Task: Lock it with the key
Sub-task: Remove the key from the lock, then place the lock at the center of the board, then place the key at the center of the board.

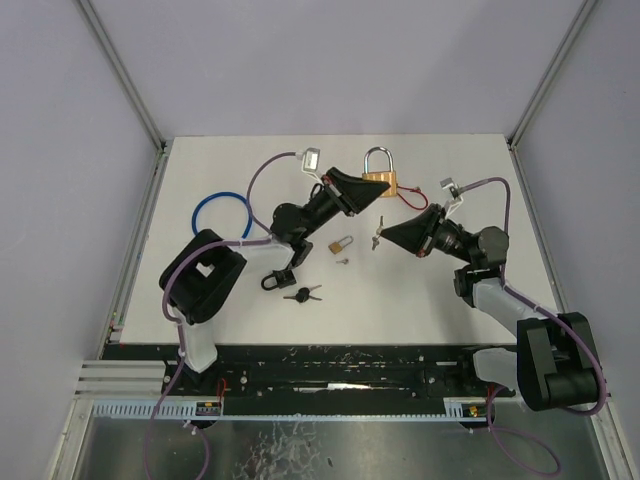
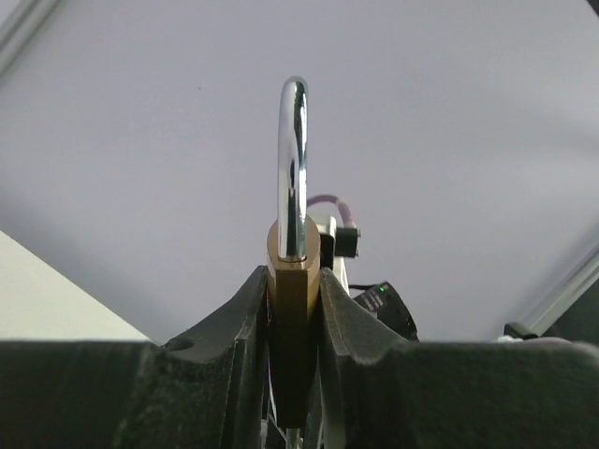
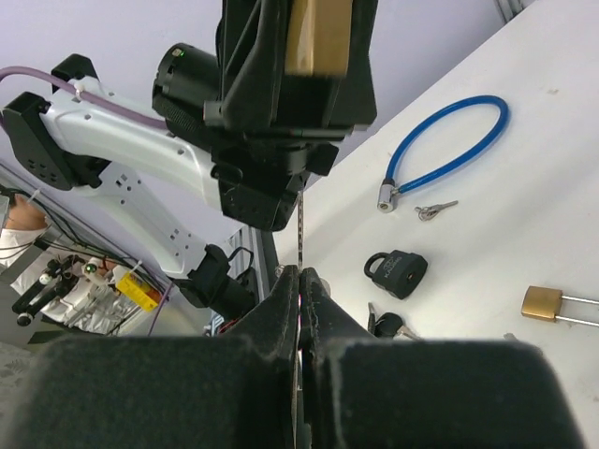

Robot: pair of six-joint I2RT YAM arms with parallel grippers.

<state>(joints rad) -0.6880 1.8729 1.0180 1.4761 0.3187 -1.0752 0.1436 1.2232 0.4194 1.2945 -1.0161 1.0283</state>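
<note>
The silver key is clear of the closed brass padlock (image 1: 380, 178), so my right gripper should go on lowering the key and let it go at the open tabletop (image 1: 407, 268).
A brass padlock (image 1: 377, 180) with a silver shackle (image 2: 293, 168) is held upright off the table, and my left gripper (image 1: 362, 188) is shut on its body (image 2: 293, 309). My right gripper (image 1: 384, 236) sits just in front of it and is shut on a thin silver key (image 3: 299, 234). The key's blade points up toward the padlock's underside (image 3: 316, 42). In the top view the key (image 1: 376, 241) is still apart from the padlock. In the right wrist view the key's tip shows in front of the left gripper's body.
On the table lie a small brass padlock (image 1: 340, 244), a black padlock (image 1: 273, 281) with black-headed keys (image 1: 303, 294) beside it, and a blue cable lock (image 1: 220, 212) at the left. A red cord (image 1: 411, 197) lies on the table, just right of the held padlock in the top view.
</note>
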